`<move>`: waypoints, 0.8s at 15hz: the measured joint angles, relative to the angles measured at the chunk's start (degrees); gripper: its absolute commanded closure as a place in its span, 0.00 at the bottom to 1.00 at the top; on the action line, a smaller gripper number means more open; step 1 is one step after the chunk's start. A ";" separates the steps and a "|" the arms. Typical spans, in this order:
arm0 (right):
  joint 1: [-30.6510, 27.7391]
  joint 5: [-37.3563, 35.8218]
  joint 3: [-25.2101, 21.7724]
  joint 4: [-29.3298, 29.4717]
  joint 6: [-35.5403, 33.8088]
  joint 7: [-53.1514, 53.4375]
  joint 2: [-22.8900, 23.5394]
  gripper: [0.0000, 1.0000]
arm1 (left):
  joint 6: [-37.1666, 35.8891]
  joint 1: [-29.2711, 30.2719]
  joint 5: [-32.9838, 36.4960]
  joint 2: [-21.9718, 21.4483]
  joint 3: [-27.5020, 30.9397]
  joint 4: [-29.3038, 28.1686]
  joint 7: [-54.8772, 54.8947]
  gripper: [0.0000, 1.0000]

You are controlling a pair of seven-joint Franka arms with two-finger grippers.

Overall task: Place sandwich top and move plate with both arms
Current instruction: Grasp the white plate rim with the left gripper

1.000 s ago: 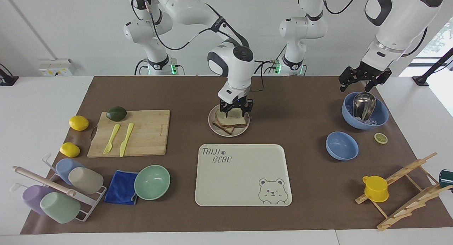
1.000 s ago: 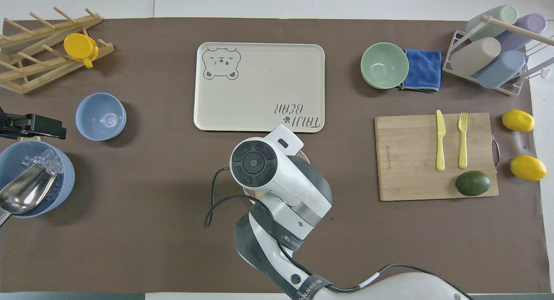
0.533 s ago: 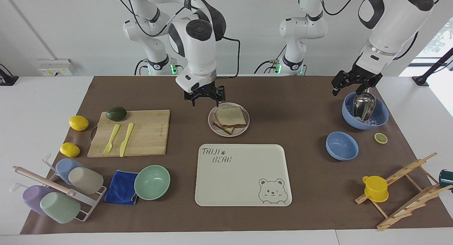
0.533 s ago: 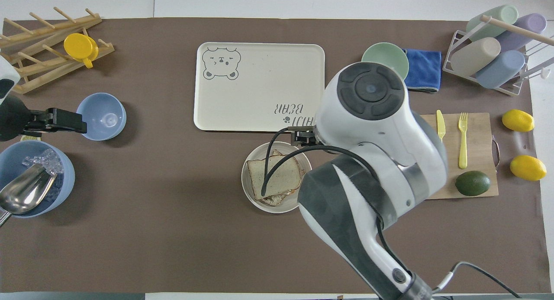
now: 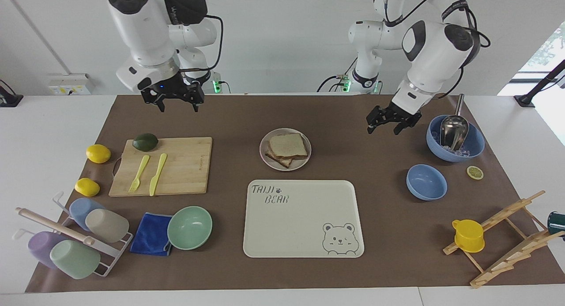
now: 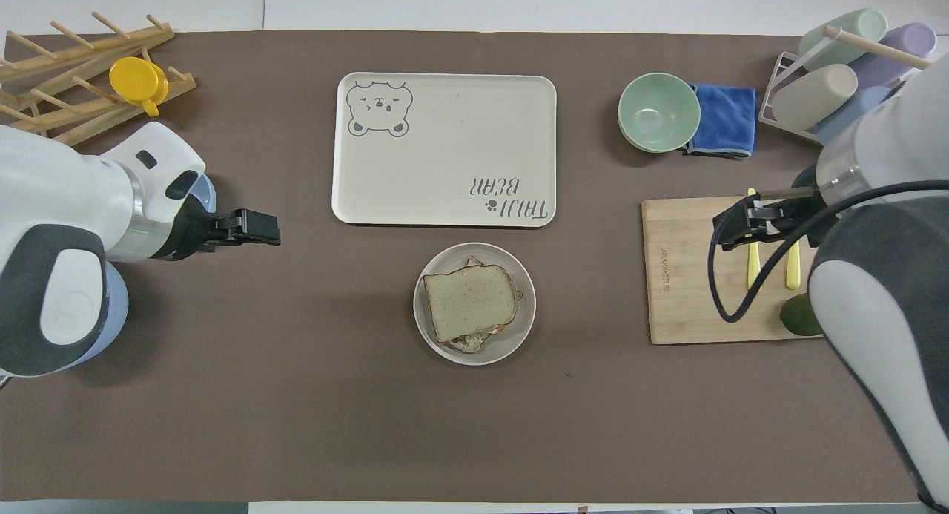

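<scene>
The sandwich top [image 6: 469, 299] lies on the lower slice and the plate's facing rim [image 6: 418, 308] is clear, so the robot's left gripper should keep going to that rim and close there.
The sandwich top [image 5: 288, 145], a light bread slice with a brown crust, lies on another slice on the round beige plate [image 5: 270, 161] mid-table; it also shows in the overhead view [image 6: 468, 302] on the plate [image 6: 520, 278]. My right gripper [image 5: 177, 106] is open and empty, raised over the cutting board's near edge [image 6: 741, 225]. My left gripper [image 5: 385, 128] is open and empty, in the air between the plate and the ice bowl [image 6: 256, 227].
A cream bear tray [image 5: 304, 217] lies farther from the robots than the plate. A cutting board [image 5: 181, 173] with fork, knife and avocado lies toward the right arm's end. A blue bowl with ice and scoop [image 5: 474, 149] and a small blue bowl [image 5: 426, 182] are toward the left arm's end.
My right gripper let go of the bread slice on the plate, rose and swung away over the cutting board. My left gripper moved from over the ice bowl toward the plate.
</scene>
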 measured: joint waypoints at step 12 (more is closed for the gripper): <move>-0.85 -2.97 -4.60 -3.27 -0.11 -6.26 -1.01 0.00 | 17.86 -14.76 -3.69 5.28 -0.09 -12.11 -2.29 0.00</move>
